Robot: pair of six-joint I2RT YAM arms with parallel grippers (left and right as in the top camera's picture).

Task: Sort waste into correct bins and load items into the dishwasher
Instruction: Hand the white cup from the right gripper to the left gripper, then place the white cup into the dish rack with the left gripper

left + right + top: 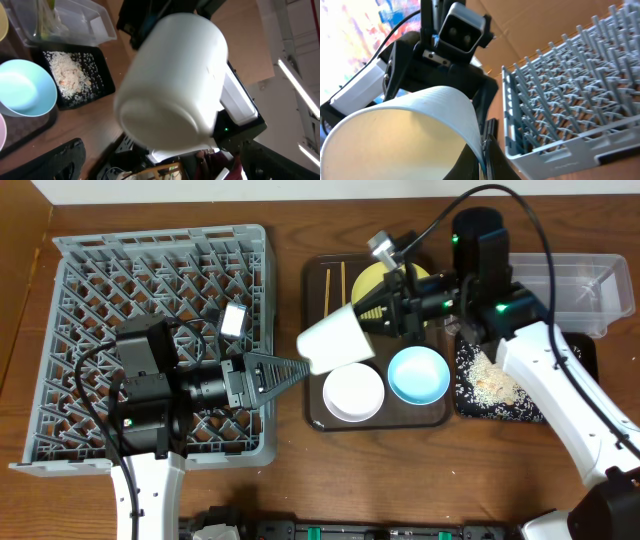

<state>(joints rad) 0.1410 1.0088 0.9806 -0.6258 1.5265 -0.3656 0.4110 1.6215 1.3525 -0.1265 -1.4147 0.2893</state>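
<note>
My right gripper is shut on the white cup's rim [363, 338], so my left gripper should first take the cup by its base [308, 353] and then set it in the dishwasher rack.
A small white cup [335, 340] hangs tilted in the air between the grey dishwasher rack [150, 280] and the brown serving tray [313, 290]. My right gripper [370, 318] is shut on its rim. In the right wrist view the cup wall [405, 135] is pinched between the fingers of that gripper [484, 150]. My left gripper [300, 368] is open at the rack's right edge, pointing at the cup's base. The cup, its underside [170, 90] towards the camera, takes up the middle of the left wrist view, and the gripper's dark fingers [55, 160] stand wide apart below it.
On the serving tray lie a yellow plate [385, 280], two chopsticks [335, 285], a white bowl [353, 393] and a light blue bowl [418, 373]. A black tray [470, 405] with rice scraps and a clear tub [580, 290] sit at the right.
</note>
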